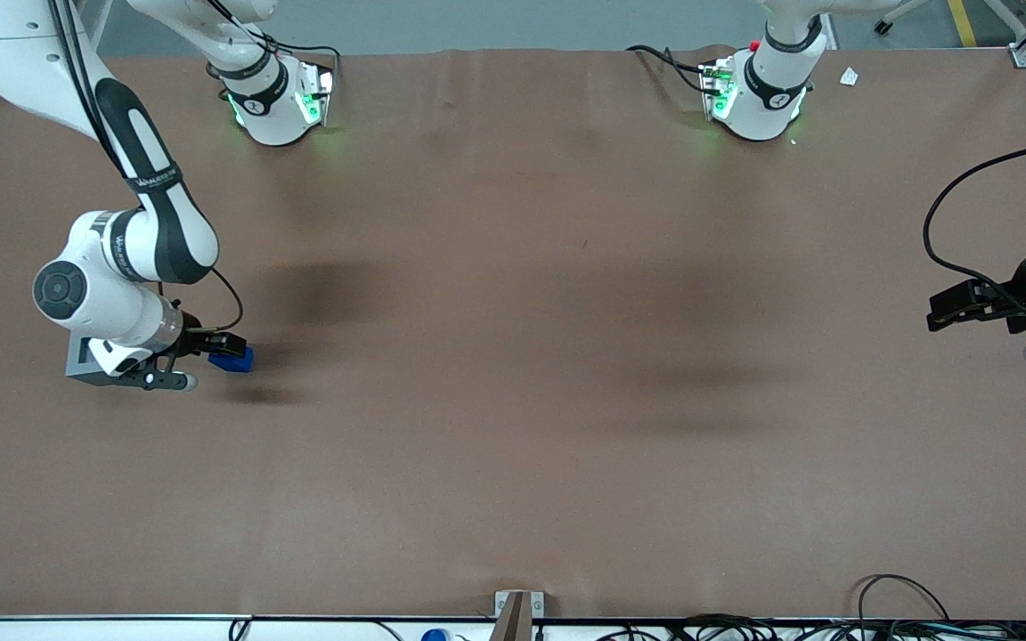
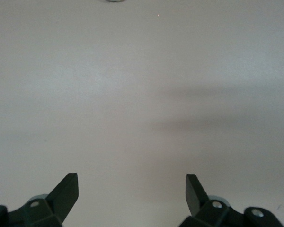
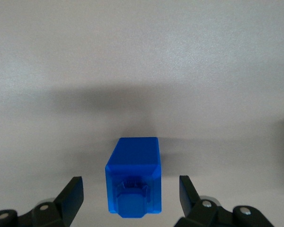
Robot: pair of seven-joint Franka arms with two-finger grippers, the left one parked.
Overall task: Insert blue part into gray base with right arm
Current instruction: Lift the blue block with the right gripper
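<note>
The blue part [image 1: 232, 361] has square sides going back from the knob [image 3: 131, 202], so it will slide straight into the gray base when I push, with the knob end sticking out.
The blue part [image 1: 233, 360] lies on its side on the brown table, at the working arm's end. In the right wrist view the blue part [image 3: 133, 182] points its narrower knob toward the camera. My right gripper [image 1: 221, 345] is low over the table and open. The gripper [image 3: 130, 183] straddles the block, with a clear gap between the block and each finger [image 3: 72, 191]. A light gray block, apparently the gray base [image 1: 78, 360], shows only partly beneath the arm's wrist. It sits beside the blue part, farther toward the working arm's end.
The brown table cover [image 1: 513, 374] spreads wide toward the parked arm's end. Both arm bases [image 1: 277, 102] stand along the table edge farthest from the front camera. Cables [image 1: 896, 614] lie along the near edge.
</note>
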